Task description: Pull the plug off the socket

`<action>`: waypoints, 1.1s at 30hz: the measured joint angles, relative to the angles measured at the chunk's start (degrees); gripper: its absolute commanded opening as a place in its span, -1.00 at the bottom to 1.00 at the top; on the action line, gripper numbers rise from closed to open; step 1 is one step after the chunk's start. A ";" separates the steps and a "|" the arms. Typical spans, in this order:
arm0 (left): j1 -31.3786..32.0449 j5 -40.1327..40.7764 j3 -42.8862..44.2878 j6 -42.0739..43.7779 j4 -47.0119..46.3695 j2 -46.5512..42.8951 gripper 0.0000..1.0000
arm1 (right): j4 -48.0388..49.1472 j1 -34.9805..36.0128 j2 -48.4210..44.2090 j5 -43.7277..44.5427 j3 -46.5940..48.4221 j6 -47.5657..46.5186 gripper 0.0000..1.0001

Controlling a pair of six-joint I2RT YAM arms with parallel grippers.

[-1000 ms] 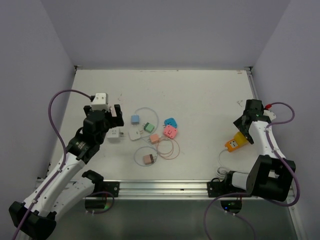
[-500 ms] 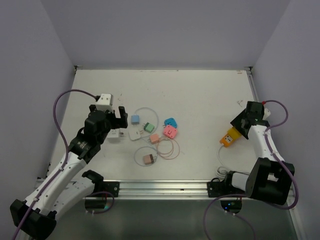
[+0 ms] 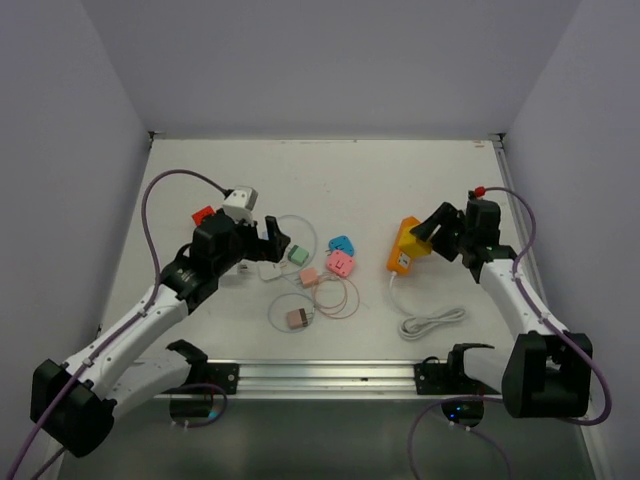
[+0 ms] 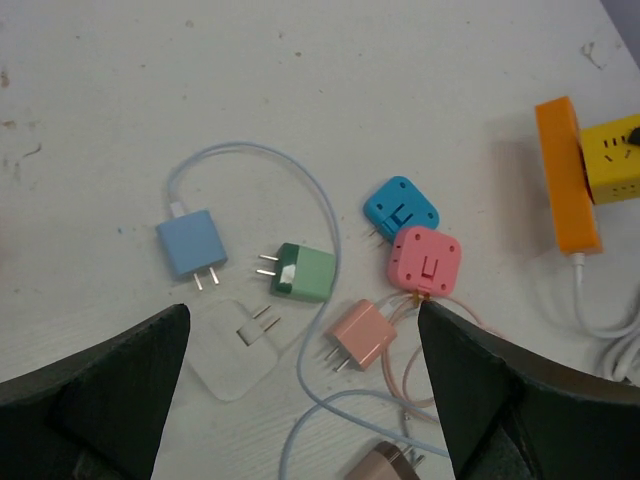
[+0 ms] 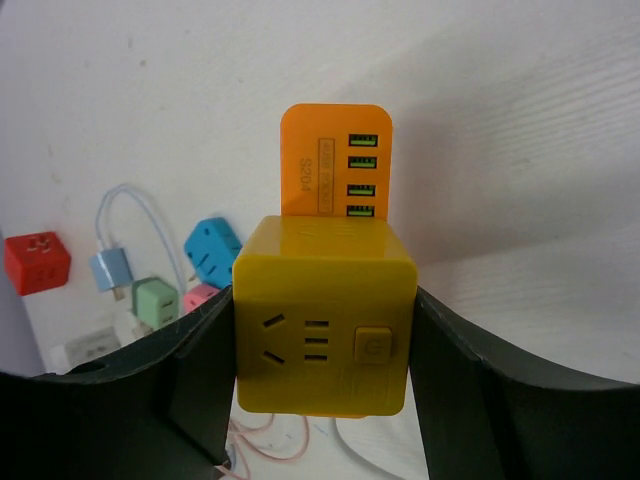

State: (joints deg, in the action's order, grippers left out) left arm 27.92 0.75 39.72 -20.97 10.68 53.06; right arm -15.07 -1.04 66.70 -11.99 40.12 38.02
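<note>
I should take hold of the block's cable end [image 4: 577,238] with my left gripper before the pull, because the orange socket block [image 4: 562,165] hangs unheld from the yellow cube in my right gripper.
A yellow cube [image 5: 325,330] with outlet holes and a button sits joined to an orange socket block [image 5: 335,160] with USB ports. My right gripper [image 5: 325,370] is shut on the yellow cube's two sides and holds both right of the table's middle [image 3: 405,245]. The pair also shows at the right edge of the left wrist view [image 4: 563,175]. A white cable [image 3: 432,320] runs from the orange block to the table. My left gripper [image 4: 300,390] is open and empty, over a cluster of chargers; it also shows in the top view [image 3: 262,243].
Loose chargers lie between the arms: blue [image 4: 190,245], green [image 4: 303,272], white [image 4: 237,352], salmon [image 4: 362,335], cyan [image 4: 400,208], pink [image 4: 425,258], brown [image 3: 296,318], with thin looped cords. A red cube [image 3: 203,214] lies to the left. Walls bound the table.
My right gripper has carried the yellow cube and orange block leftward from the right edge, cable trailing. My left gripper has moved right, over the chargers.
</note>
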 measured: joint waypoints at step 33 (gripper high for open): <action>30.64 6.21 17.20 -14.64 -29.53 42.84 0.34 | 10.51 7.87 -10.88 -8.83 -3.30 9.16 -1.00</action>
State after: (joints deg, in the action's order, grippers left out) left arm 58.57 6.96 56.93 -35.62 -18.85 95.90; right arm -4.56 6.83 55.81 -20.82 36.82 47.18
